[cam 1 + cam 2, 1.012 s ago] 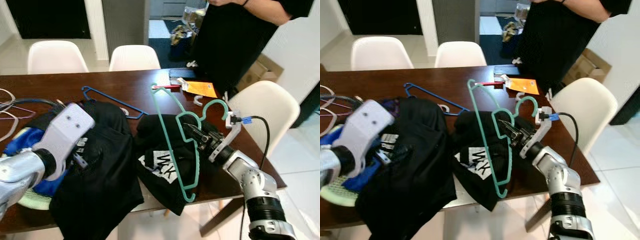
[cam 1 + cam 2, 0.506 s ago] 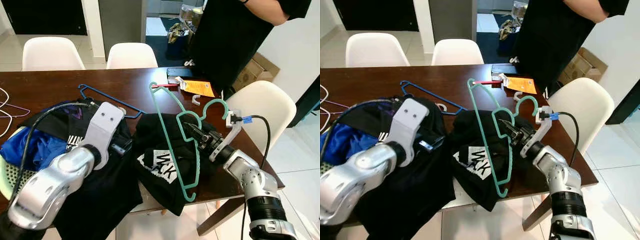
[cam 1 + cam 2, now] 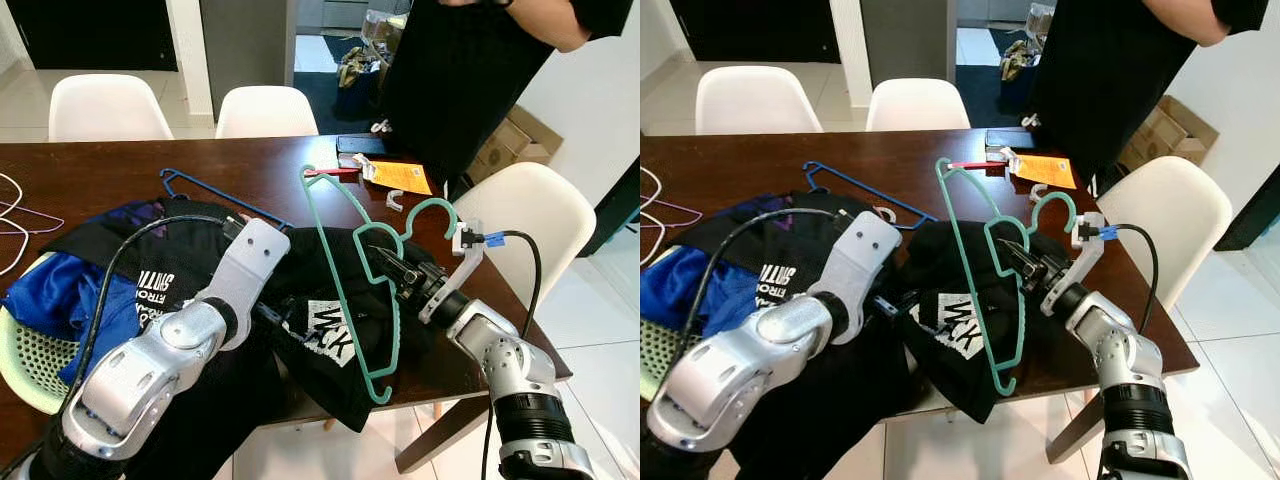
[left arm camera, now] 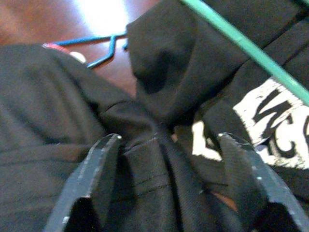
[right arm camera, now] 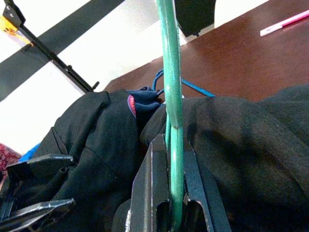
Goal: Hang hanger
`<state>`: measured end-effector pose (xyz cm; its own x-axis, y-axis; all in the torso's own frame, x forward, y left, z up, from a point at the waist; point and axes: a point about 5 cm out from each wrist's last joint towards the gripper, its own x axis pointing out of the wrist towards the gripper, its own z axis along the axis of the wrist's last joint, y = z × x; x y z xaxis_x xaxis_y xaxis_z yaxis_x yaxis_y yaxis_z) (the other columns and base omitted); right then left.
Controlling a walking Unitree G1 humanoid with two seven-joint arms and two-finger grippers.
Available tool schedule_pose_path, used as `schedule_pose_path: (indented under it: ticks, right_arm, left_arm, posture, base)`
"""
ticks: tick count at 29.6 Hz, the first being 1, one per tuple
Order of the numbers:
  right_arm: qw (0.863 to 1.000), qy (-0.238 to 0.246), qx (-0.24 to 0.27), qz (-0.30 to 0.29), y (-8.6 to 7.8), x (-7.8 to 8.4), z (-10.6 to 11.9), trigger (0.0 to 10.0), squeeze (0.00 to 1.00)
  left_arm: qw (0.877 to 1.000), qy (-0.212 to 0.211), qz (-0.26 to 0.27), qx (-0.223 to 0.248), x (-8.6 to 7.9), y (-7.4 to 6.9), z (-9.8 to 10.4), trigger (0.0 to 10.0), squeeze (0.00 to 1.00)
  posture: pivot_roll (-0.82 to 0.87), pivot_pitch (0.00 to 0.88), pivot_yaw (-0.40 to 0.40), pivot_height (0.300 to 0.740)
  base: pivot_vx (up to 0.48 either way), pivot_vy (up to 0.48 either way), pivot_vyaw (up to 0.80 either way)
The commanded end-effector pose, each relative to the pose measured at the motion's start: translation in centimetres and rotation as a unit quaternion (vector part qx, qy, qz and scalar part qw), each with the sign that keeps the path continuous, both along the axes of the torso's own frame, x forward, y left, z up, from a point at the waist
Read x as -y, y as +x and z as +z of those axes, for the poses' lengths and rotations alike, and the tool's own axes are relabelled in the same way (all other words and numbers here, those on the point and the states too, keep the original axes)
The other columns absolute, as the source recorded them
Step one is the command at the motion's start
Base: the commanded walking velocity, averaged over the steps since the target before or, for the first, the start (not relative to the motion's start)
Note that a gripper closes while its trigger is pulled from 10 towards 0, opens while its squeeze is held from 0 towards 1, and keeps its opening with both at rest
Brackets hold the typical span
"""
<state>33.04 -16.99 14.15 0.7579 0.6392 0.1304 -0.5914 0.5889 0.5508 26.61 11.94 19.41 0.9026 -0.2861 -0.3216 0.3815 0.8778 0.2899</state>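
Note:
The printed shirt should stay behind when I pull the fold of black cloth (image 4: 152,162), because a gap of brown table (image 4: 119,72) can be seen between them.
A green plastic hanger (image 5: 171,72) stands tilted over a black shirt with white print (image 3: 330,335) on the brown table (image 3: 110,170). My right gripper (image 3: 388,262) is shut on the hanger's shoulder just below its hook. Reaching across from the left, my left gripper (image 4: 166,140) is open and low over bunched black cloth at the shirt's left edge; one finger (image 4: 99,166) rests on each side of a fold. The hanger's bar (image 4: 241,43) crosses just beyond it.
A second black garment (image 3: 190,275) and blue clothing (image 3: 60,300) lie left, over a green mesh basket (image 3: 25,350). A blue wire hanger (image 3: 215,195), a red pen (image 3: 335,172) and an orange card (image 3: 400,178) lie further back. A person (image 3: 470,70) stands far right; white chairs (image 3: 525,210) surround the table.
My left arm has swung right from the clothes pile to the printed black shirt, gripper open. The right gripper and green hanger have stayed in place.

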Motion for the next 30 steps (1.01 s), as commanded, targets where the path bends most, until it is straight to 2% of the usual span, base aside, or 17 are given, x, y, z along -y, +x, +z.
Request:
schedule_pose_path:
  ticks: [1,2,3,4,5,6,7,8,9,11,14,15,16,20,24,30]
  right_arm:
    - [1.0,-0.004,-0.006,-0.001,-0.1,0.1,-0.2,10.0,0.0]
    - [1.0,-0.004,-0.006,-0.001,-0.1,0.1,-0.2,10.0,0.0]
    - [1.0,-0.003,-0.006,-0.001,-0.1,0.0,-0.2,10.0,0.0]
    - [1.0,-0.003,-0.007,0.0,-0.1,0.0,-0.2,10.0,0.0]
    - [1.0,-0.003,-0.007,0.0,-0.1,0.0,-0.2,10.0,0.0]
    - [1.0,-0.002,-0.007,0.0,-0.1,0.0,-0.3,10.0,0.0]
    - [1.0,-0.002,-0.007,0.0,-0.1,0.0,-0.3,10.0,0.0]
    - [1.0,-0.002,-0.008,0.001,-0.1,0.0,-0.3,10.0,0.0]
    - [1.0,-0.002,-0.008,0.001,-0.1,0.0,-0.3,10.0,0.0]
    - [1.0,-0.001,-0.008,0.002,-0.2,0.0,-0.3,10.0,0.0]
    - [1.0,-0.001,-0.009,0.003,-0.2,0.0,-0.4,10.0,0.0]
    - [1.0,0.0,-0.009,0.003,-0.2,-0.1,-0.4,10.0,0.0]
    - [1.0,0.0,-0.009,0.003,-0.2,-0.1,-0.4,10.0,0.0]
    - [1.0,0.001,-0.01,0.003,-0.2,-0.1,-0.4,10.0,0.0]
    - [1.0,0.001,-0.01,0.003,-0.2,-0.1,-0.4,10.0,0.0]
    - [1.0,-0.001,-0.01,0.004,-0.1,-0.1,-0.3,10.0,0.0]
  left_arm:
    - [0.999,0.029,0.043,-0.005,-0.9,-0.4,-0.2,10.0,0.0]
    - [0.999,0.029,0.043,-0.005,-0.9,-0.4,-0.2,10.0,0.0]
    - [0.997,0.046,0.057,0.007,-1.3,-0.4,0.1,10.0,0.0]
    - [0.994,0.085,0.064,0.028,-1.6,-0.3,0.6,10.0,0.0]
    - [0.994,0.085,0.064,0.028,-1.6,-0.3,0.6,10.0,0.0]
    - [0.991,0.112,0.067,0.043,-1.7,-0.3,1.0,10.0,0.0]
    - [0.991,0.112,0.067,0.043,-1.7,-0.3,1.0,10.0,0.0]
    - [0.987,0.137,0.066,0.054,-1.8,-0.4,1.3,10.0,0.0]
    - [0.987,0.137,0.066,0.054,-1.8,-0.4,1.3,10.0,0.0]
    - [0.982,0.166,0.066,0.059,-1.9,-0.7,1.4,10.0,0.0]
    - [0.98,0.174,0.07,0.059,-1.9,-0.9,1.3,10.0,0.0]
    - [0.98,0.173,0.075,0.063,-2.1,-0.9,1.4,0.4,0.0]
    - [0.979,0.173,0.082,0.068,-2.3,-0.9,1.6,0.0,0.0]
    - [0.977,0.176,0.095,0.076,-2.8,-0.8,2.0,0.0,0.0]
    - [0.972,0.188,0.118,0.079,-4.1,-0.6,2.4,0.0,0.0]
    - [0.972,0.183,0.119,0.089,-4.2,-0.6,2.8,0.0,0.0]
  posture:
    - [0.11,0.068,-0.073,0.74]
    - [0.11,0.068,-0.073,0.74]
    - [0.11,0.065,-0.072,0.74]
    - [0.12,0.063,-0.072,0.74]
    - [0.12,0.063,-0.072,0.74]
    - [0.12,0.063,-0.072,0.74]
    - [0.12,0.063,-0.072,0.74]
    - [0.12,0.061,-0.072,0.74]
    - [0.12,0.061,-0.072,0.74]
    - [0.12,0.056,-0.07,0.74]
    - [0.12,0.055,-0.068,0.74]
    - [0.12,0.054,-0.068,0.74]
    - [0.12,0.054,-0.068,0.74]
    - [0.12,0.053,-0.069,0.74]
    - [0.12,0.054,-0.068,0.74]
    - [0.11,0.055,-0.076,0.74]
  base:
    - [0.0,0.0,0.0]
    - [0.0,0.0,0.0]
    - [0.0,0.0,0.0]
    - [0.0,0.0,0.0]
    - [0.0,0.0,0.0]
    - [0.0,0.0,0.0]
    - [0.0,0.0,0.0]
    - [0.0,0.0,0.0]
    - [0.0,0.0,0.0]
    - [0.0,0.0,0.0]
    - [0.0,0.0,0.0]
    - [0.0,0.0,0.0]
    - [0.0,0.0,0.0]
    - [0.0,0.0,0.0]
    - [0.0,0.0,0.0]
    - [0.0,0.0,0.0]
